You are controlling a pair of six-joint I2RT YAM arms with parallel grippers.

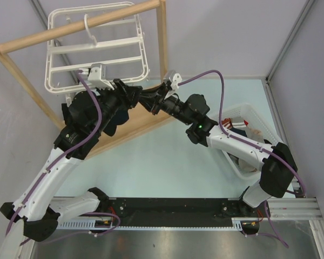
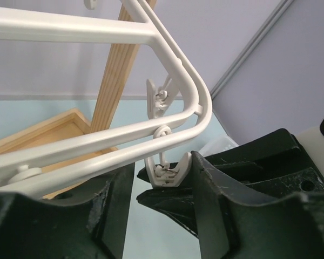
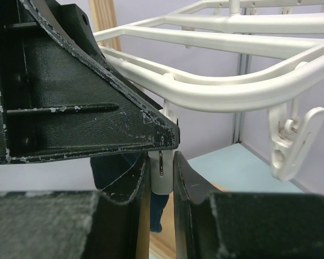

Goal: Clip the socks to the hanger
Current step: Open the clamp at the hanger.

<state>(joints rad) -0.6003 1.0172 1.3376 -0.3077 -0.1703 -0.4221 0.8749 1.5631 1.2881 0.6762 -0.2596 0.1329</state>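
Both of the robot's grippers are on the same empty clip (image 3: 162, 183), so the left gripper should hold it while the right gripper takes a navy sock from the white basket (image 1: 239, 131).
The white hanger (image 1: 94, 46) hangs from the wooden frame at the upper left; it also shows in both wrist views (image 2: 151, 132) (image 3: 232, 86). My right gripper (image 1: 154, 102) (image 3: 161, 162) is shut on a small white clip (image 3: 162, 175) dangling from the hanger's near corner. My left gripper (image 1: 130, 93) (image 2: 162, 167) is open, its jaws on either side of that same clip (image 2: 167, 172); its right finger touches the clip. A dark navy sock (image 3: 105, 167) (image 1: 116, 117) hangs just behind the clip. I cannot see what holds it.
The tall wooden frame (image 1: 163, 48) stands round the hanger, its base board (image 1: 135, 129) on the table. A second clip (image 3: 291, 145) (image 2: 159, 97) hangs free nearby. A white basket (image 1: 259, 116) with garments sits at the right, beside my right arm.
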